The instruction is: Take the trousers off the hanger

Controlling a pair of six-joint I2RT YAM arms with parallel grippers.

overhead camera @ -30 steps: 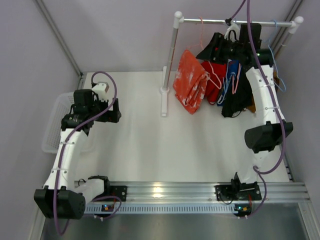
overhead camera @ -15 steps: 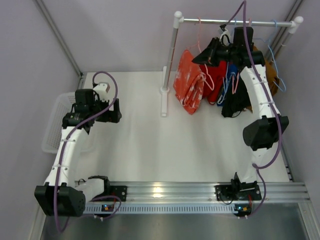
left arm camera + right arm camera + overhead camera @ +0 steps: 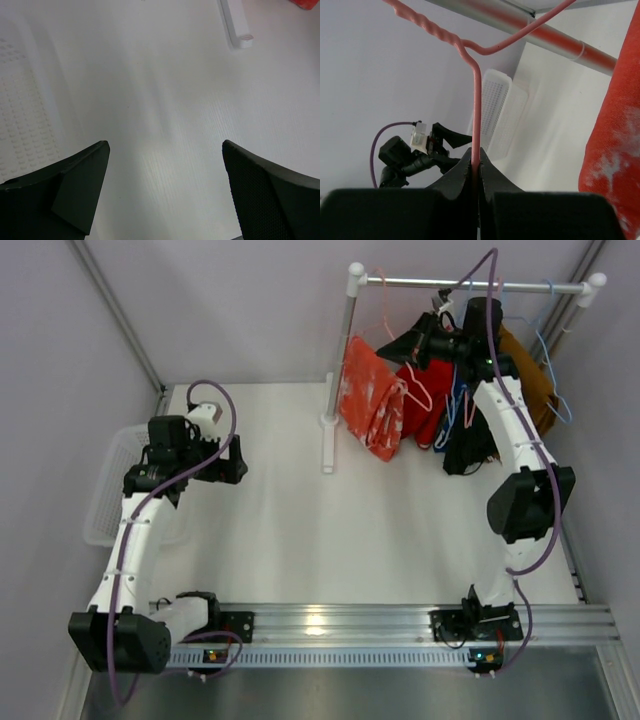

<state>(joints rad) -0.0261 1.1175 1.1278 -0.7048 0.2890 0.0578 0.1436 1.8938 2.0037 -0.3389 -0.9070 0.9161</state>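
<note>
My right gripper is holding the pink hanger (image 3: 385,310), and there is open space before the orange-red trousers (image 3: 377,412). My left gripper keeps going toward the trousers and closes on the cloth.
Several trousers hang from the rail (image 3: 470,285): orange-red speckled (image 3: 368,395), plain red (image 3: 425,400), blue-and-white (image 3: 458,405), black (image 3: 470,445) and brown (image 3: 528,380). My right gripper (image 3: 392,351) is up beside the rail, shut on the thin pink wire of the hanger (image 3: 476,100) just below its twisted neck. That gripper (image 3: 476,162) has the orange-red trousers (image 3: 615,130) close on its left. My left gripper (image 3: 235,462) hovers over the table's left side. It (image 3: 165,150) stands open with only bare table between its fingers.
A white perforated basket (image 3: 110,485) sits at the table's left edge. The rack's white post (image 3: 338,370) stands on a foot (image 3: 235,25) at mid-table. Blue hangers (image 3: 548,340) hang at the rail's right end, close to the right wall.
My right gripper has closed on the pink hanger wire and shifted left along the rail. The orange-red trousers have swung left and up. The left arm has not moved.
</note>
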